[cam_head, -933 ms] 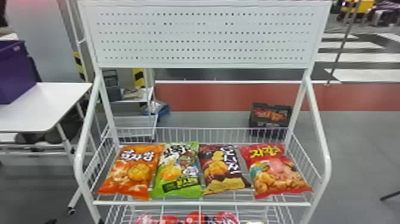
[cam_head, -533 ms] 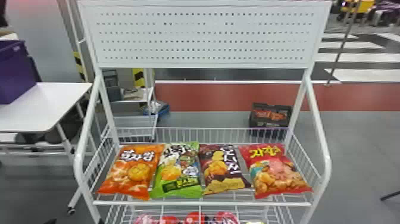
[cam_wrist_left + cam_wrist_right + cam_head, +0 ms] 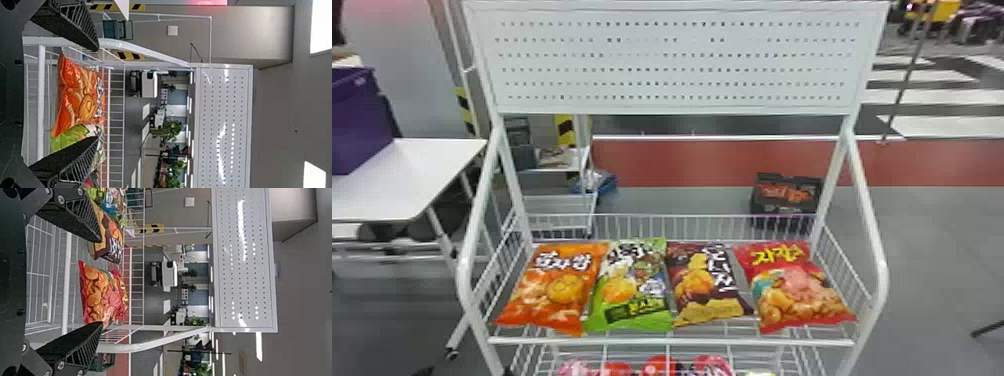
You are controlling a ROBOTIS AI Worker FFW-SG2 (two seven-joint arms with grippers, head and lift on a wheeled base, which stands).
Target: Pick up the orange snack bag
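The orange snack bag's side merely (image 3: 554, 288) meets the green bag's edge (image 3: 596, 289), so the orange snack bag will come free alone when I lift it.
The orange snack bag (image 3: 555, 285) lies at the left end of the upper wire shelf in the head view, its edge against the green bag. In the left wrist view my left gripper (image 3: 98, 94) is open, its two fingers spread wide with the orange snack bag (image 3: 78, 94) beyond them, not touched. My right gripper (image 3: 101, 282) also stands open in the right wrist view, with the red snack bag (image 3: 102, 297) beyond its fingers.
Beside the orange bag lie a green bag (image 3: 632, 287), a brown bag (image 3: 707, 285) and a red bag (image 3: 794, 287). The white rack's front rail (image 3: 672, 342) and side bars frame the shelf. More packs lie on the shelf below. A white table (image 3: 407, 175) stands left.
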